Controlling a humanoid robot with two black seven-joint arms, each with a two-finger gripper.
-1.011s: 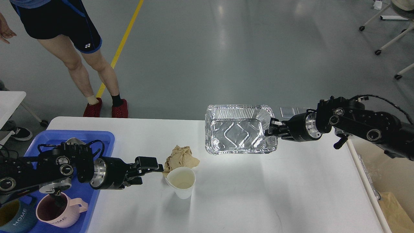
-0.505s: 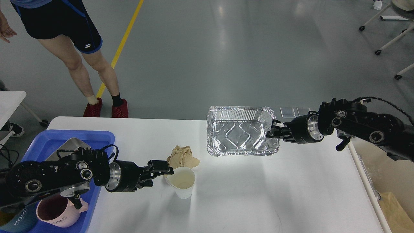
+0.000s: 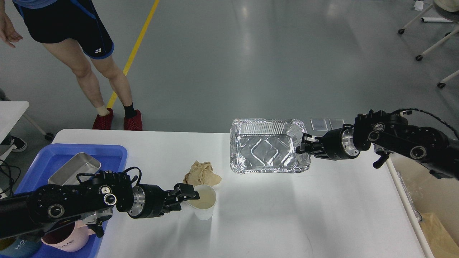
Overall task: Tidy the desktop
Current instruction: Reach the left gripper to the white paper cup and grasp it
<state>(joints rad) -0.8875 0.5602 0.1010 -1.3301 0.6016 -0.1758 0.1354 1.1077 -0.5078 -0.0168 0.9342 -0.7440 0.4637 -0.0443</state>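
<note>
The white paper cup should tip sideways and turn out to be empty when I lift it, because its inside (image 3: 206, 197) is an even, dull cream.
The white desktop (image 3: 287, 215) fills the lower view. My right gripper (image 3: 304, 145) is shut on the right rim of a shiny foil tray (image 3: 267, 150) and holds it tilted, just above the far middle of the desktop. A white paper cup (image 3: 205, 209) stands upright near the middle-left with nothing inside. My left gripper (image 3: 187, 201) is open at the cup's left rim, one finger over the rim and one lower outside. A crumpled brown paper (image 3: 200, 173) lies just behind the cup.
A blue tray (image 3: 113, 152) at the left edge holds a steel tin (image 3: 73, 168), a pink mug (image 3: 70, 242) and a dark mug (image 3: 16, 247). A person (image 3: 89, 53) stands beyond the far left corner. A cream bin (image 3: 423, 186) sits off the right edge.
My left arm has moved right and nearer, bringing its gripper from beside the brown paper to the cup's rim. My right gripper has shifted the foil tray slightly right and down.
</note>
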